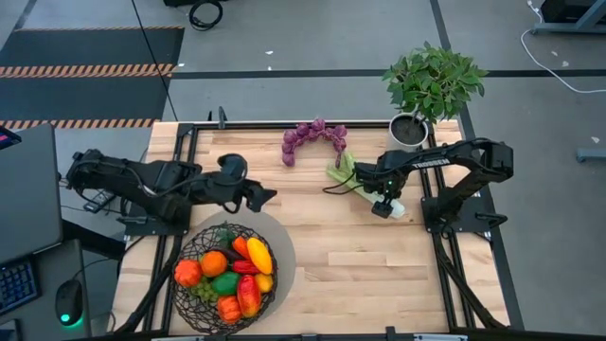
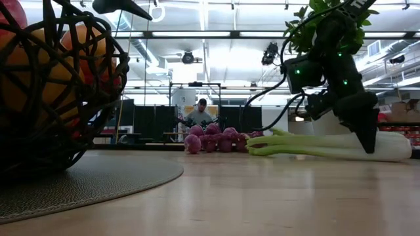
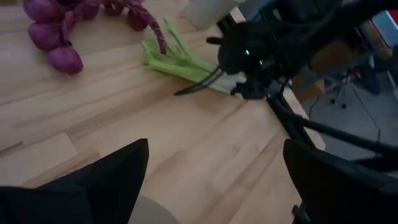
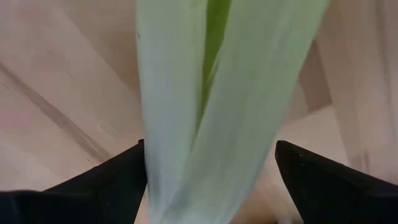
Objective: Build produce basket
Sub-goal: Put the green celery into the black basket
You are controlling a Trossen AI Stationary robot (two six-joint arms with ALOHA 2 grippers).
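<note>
The celery point(image 1: 345, 170) is next to my right arm and far from the basket, so my right gripper should pick up its white end point(image 2: 394, 146) and pass the stalk to my left gripper.
The dark wire basket point(image 1: 187, 248) stands on a round grey mat at the near left and holds several toy fruits and vegetables point(image 1: 232, 270). Purple onions point(image 1: 312, 137) lie on the table at the far middle. The green celery point(image 1: 347, 171) lies flat to their right, its white end point(image 2: 394, 145) toward the right arm. My right gripper point(image 1: 386, 206) is open and low over that white end, with a finger on either side of it point(image 4: 211, 186). My left gripper point(image 1: 270, 196) is open and empty, just beyond the basket's far rim, pointing toward the celery point(image 3: 186, 62). My right gripper comes at the celery's white end point(image 4: 205, 124) from above, its fingers across the stalk, which lies flat on the table. One finger point(image 4: 124, 180) stands right beside the stalk's edge; I cannot tell whether it touches. The other finger stands apart from it.
A white pot with a leafy green plant point(image 1: 431, 85) stands at the far right corner, close behind my right arm. Bare wood lies between the basket and the celery point(image 1: 331, 246). A person shows in the room beyond the table point(image 2: 200, 115).
</note>
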